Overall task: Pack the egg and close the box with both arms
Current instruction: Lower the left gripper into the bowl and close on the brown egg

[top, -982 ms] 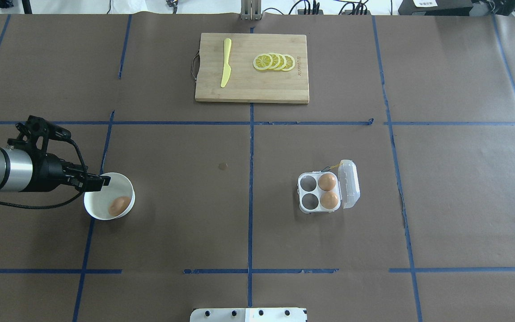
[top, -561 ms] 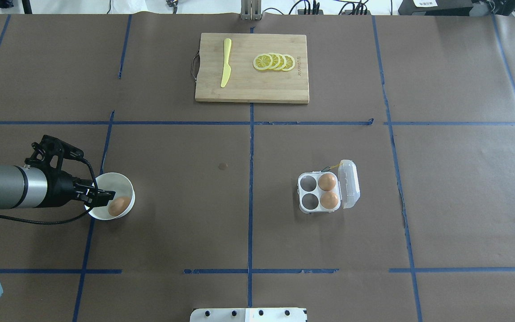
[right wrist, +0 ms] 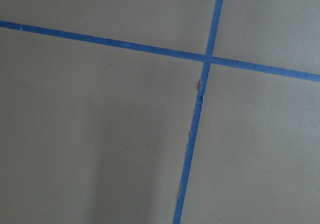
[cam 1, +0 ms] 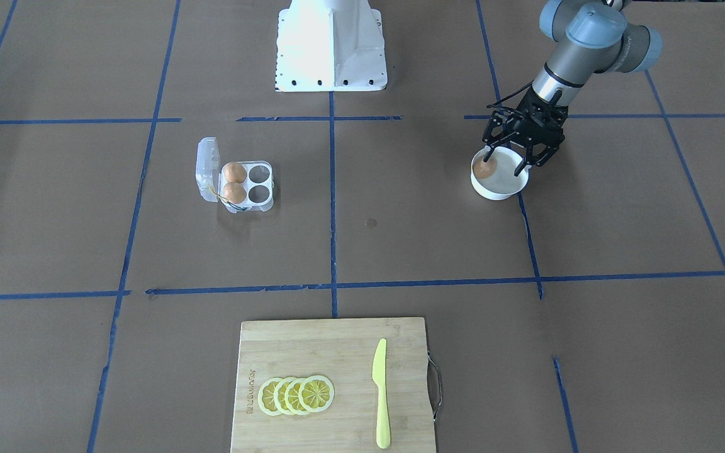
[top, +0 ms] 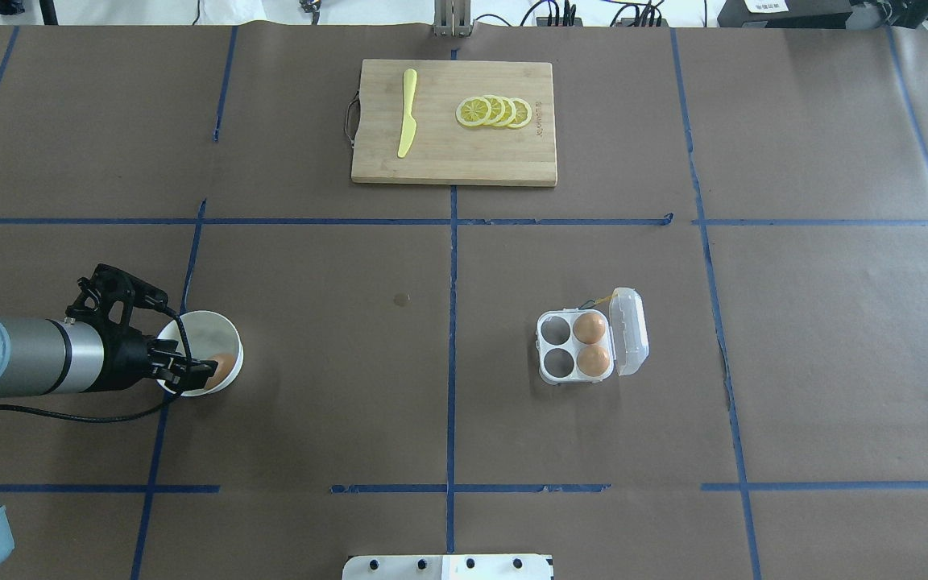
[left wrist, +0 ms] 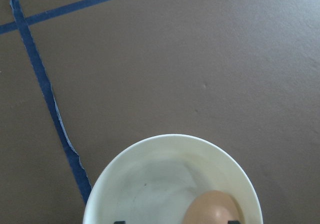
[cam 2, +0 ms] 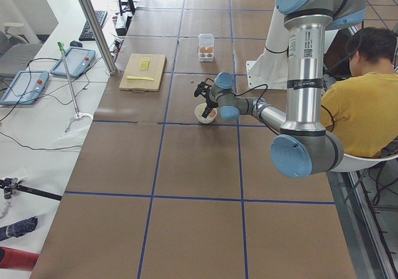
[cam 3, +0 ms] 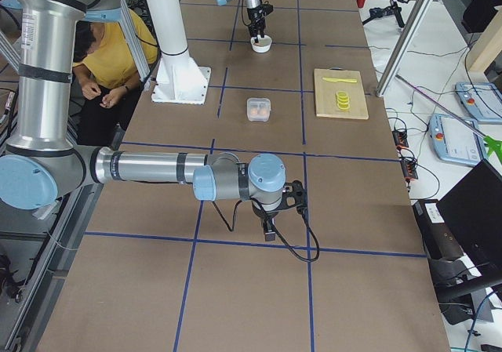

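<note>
I expect the egg from the bowl (cam 1: 484, 167) to settle with its top showing when I lower it, because the eggs in the box (cam 1: 235, 182) stick up above their cups.
One egg (top: 223, 365) lies in a white bowl (top: 208, 324) at the table's left; it also shows in the front view (cam 1: 484, 168) and the left wrist view (left wrist: 212, 208). My left gripper (cam 1: 503, 165) is open and reaches down into the bowl, with one finger (cam 1: 487, 154) right beside the egg. The clear box (top: 558, 347) stands right of centre with its lid (top: 630, 332) open; two eggs (top: 590, 328) fill its right-hand cups and two cups are empty. My right gripper (cam 3: 269, 233) shows only in the exterior right view, low over bare table; I cannot tell whether it is open.
A wooden cutting board (top: 464, 161) at the far middle carries a yellow knife (top: 406, 113) and lemon slices (top: 495, 111). The white pedestal (cam 1: 331, 44) stands at the robot's side. A person (cam 2: 360, 92) sits beside the table.
My left gripper has dropped and moved toward the near side and slightly right, from the bowl's far rim into the bowl, up to the egg. The box and its eggs have not moved.
</note>
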Controlling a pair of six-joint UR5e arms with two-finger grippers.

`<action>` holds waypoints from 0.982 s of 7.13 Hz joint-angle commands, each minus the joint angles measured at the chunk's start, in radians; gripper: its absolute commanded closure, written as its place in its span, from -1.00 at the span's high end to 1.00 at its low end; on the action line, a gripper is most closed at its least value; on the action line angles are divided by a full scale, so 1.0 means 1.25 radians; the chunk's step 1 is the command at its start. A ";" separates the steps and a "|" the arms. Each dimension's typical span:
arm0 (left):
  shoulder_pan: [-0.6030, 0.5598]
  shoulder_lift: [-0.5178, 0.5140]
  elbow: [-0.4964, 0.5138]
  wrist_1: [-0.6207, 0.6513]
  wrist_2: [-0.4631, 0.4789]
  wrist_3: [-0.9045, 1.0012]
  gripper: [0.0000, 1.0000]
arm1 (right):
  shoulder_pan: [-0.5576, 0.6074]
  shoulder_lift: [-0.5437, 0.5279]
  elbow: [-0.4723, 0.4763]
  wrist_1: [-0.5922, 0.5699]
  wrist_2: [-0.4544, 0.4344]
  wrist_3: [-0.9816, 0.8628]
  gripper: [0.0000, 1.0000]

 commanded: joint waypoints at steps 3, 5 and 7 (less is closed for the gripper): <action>0.028 -0.009 0.017 -0.001 0.010 -0.007 0.48 | 0.000 -0.002 -0.001 0.000 -0.001 -0.001 1.00; 0.035 -0.019 0.025 -0.001 0.010 -0.010 0.43 | 0.000 -0.002 -0.006 0.001 -0.001 -0.002 1.00; 0.035 -0.019 0.027 -0.001 0.010 -0.008 0.20 | 0.000 -0.002 -0.006 0.001 -0.001 -0.002 1.00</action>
